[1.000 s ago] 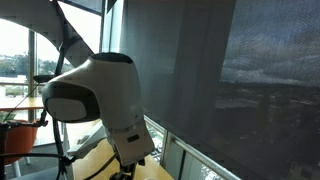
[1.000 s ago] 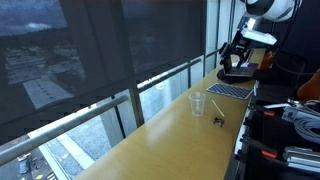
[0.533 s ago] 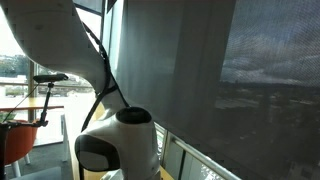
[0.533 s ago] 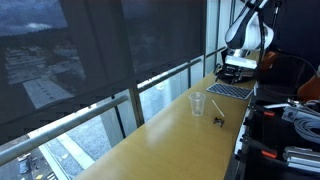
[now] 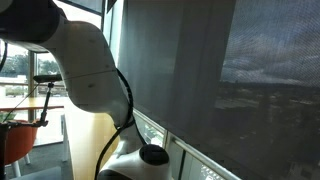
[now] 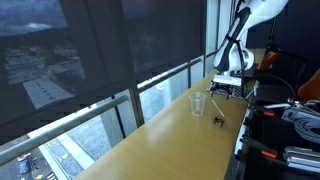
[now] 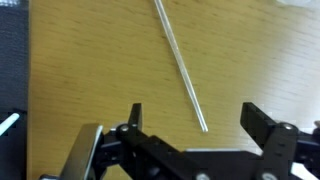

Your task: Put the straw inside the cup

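The straw's near end lies free and lengthwise in the gap between my open fingers. My gripper should keep going down until there is one finger on each side of the straw, and then close.
A thin clear straw lies flat on the wooden table in the wrist view, and its near end lies between my fingers. My gripper is open and empty, low over the table, with one finger on each side of the straw's end. In an exterior view the gripper hangs just behind the clear plastic cup, which stands upright on the long table. I cannot make out the straw in that view.
A dark pad lies under and behind the gripper. A small dark object lies on the table beside the cup. Windows with shades run along the table's far edge. My arm fills much of an exterior view. Cables and gear sit past the table's near edge.
My arm has swung down and forward from high at the back, and the gripper is now low over the table near the cup.
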You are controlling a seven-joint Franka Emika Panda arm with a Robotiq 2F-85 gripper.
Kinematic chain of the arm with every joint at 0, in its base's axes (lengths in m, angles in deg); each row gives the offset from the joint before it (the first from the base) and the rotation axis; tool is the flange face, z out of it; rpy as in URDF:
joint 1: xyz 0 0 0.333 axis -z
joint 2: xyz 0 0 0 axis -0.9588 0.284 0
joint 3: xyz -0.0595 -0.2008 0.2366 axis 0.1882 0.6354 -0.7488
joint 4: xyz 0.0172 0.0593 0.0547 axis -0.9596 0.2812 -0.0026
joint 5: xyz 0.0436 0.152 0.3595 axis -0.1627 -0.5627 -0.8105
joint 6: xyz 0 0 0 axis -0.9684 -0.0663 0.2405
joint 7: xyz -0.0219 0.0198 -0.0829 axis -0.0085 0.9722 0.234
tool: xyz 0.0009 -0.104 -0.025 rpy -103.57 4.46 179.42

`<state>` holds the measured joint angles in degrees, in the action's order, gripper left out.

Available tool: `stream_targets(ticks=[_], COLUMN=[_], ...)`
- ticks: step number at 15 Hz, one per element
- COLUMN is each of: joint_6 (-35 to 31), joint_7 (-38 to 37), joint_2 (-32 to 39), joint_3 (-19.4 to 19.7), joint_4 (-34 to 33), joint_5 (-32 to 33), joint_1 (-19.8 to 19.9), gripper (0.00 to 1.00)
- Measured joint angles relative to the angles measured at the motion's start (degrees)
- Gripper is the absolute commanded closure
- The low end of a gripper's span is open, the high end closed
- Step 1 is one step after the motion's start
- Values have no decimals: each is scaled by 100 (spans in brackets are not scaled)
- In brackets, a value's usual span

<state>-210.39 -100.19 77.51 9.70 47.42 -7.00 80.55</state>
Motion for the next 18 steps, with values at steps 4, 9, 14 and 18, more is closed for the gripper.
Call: stream_targets(ticks=[4, 9, 14, 18], joint_6=[275, 797, 944, 950], joint_7=[-217, -273, -276, -276], joint_2=[395, 598, 755, 861], joint_3=[-61, -150, -140, -117], joint_4=[-352, -700, -857, -887], joint_5=[0, 0, 0, 1], joint_1=[-56, -54, -37, -15], gripper=[0, 0, 9, 42])
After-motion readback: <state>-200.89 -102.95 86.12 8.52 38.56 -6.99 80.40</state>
